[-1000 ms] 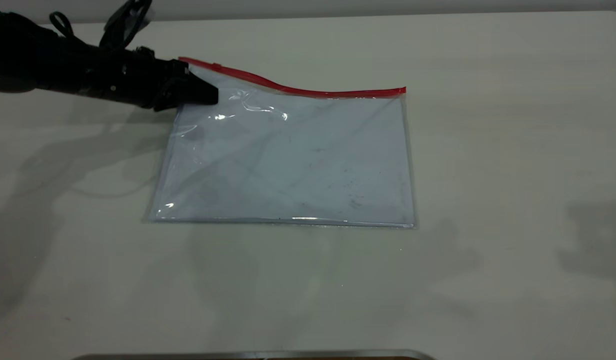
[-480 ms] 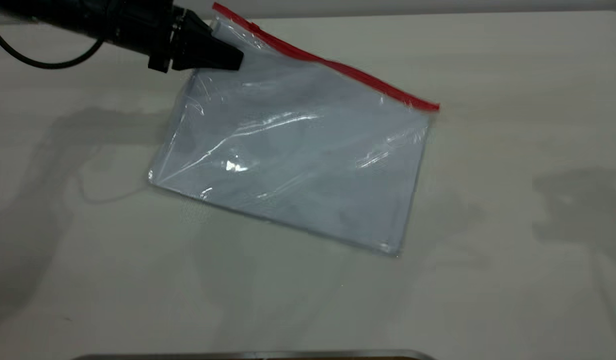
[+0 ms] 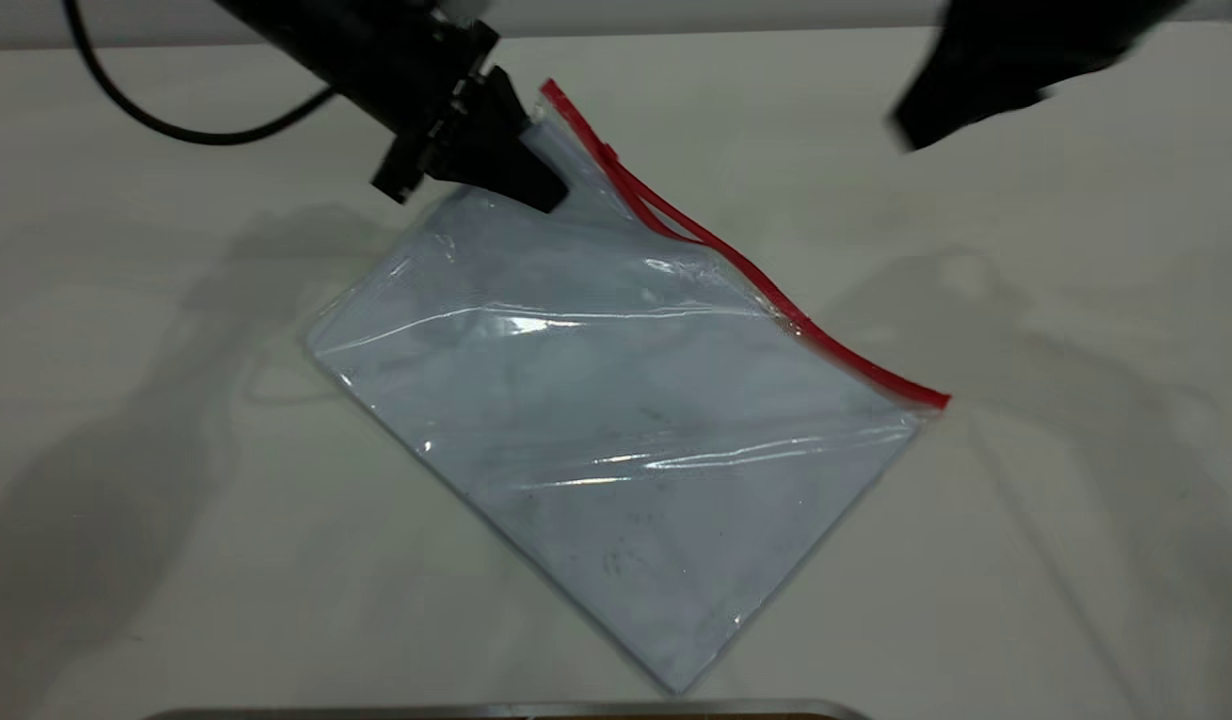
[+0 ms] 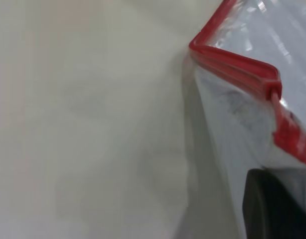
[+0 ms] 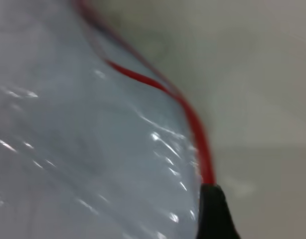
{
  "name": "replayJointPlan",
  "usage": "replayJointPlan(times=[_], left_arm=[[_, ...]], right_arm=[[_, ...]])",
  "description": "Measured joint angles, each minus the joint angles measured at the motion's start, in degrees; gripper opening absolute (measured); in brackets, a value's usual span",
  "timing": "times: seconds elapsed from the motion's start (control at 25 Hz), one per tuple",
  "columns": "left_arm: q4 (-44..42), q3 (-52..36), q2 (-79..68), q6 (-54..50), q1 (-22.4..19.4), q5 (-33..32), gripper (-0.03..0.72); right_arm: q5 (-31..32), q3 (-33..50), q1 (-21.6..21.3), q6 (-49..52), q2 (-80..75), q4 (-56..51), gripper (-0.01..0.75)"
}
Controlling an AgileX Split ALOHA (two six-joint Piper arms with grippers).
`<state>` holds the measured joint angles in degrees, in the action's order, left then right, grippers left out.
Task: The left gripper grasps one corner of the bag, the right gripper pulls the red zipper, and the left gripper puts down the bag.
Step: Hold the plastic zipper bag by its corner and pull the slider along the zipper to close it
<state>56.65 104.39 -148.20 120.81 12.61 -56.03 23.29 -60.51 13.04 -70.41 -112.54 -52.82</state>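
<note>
The red zipper will close along to the bag's far corner when I pull it, because the red zipper's sides gape [image 3: 671,224] just past the slider tab [image 3: 609,154].
The bag [image 3: 616,400], a clear bluish pouch, lies turned on the table, one corner held, with its lowest corner near the table's front edge. The red zipper [image 3: 736,262] runs along its upper right side. My left gripper [image 3: 544,192] is shut on the bag's top corner just beside the zipper's end. In the left wrist view the zipper [image 4: 232,62] bends at the corner, its small slider tab [image 4: 275,90] close to my fingertip [image 4: 272,209]. My right gripper [image 3: 916,128] hovers blurred at the upper right, apart from the bag. In the right wrist view the bag [image 5: 83,149] and the zipper [image 5: 193,119] fill the left part of the frame.
The pale table [image 3: 1076,450] carries only the bag. A thin black cable [image 3: 176,128] loops behind the left arm. A grey metal edge [image 3: 506,710] lies along the table's front.
My left gripper has risen and moved right with the bag's corner; the bag has swung on the table into a steep diagonal. My right gripper has come into view at the upper right.
</note>
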Motion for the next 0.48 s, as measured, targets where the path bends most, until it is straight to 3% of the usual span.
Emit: replayJointPlan(times=[0.2, 0.48], left_arm=[[-0.3, 0.0, 0.0, 0.1, 2.1, 2.7, 0.052], [-0.5, 0.0, 0.0, 0.1, 2.6, 2.2, 0.052]], right_arm=[[2.1, -7.5, 3.9, -9.8, -9.0, -6.1, 0.512], [8.3, -12.9, 4.6, -20.0, -15.2, -16.5, 0.512]])
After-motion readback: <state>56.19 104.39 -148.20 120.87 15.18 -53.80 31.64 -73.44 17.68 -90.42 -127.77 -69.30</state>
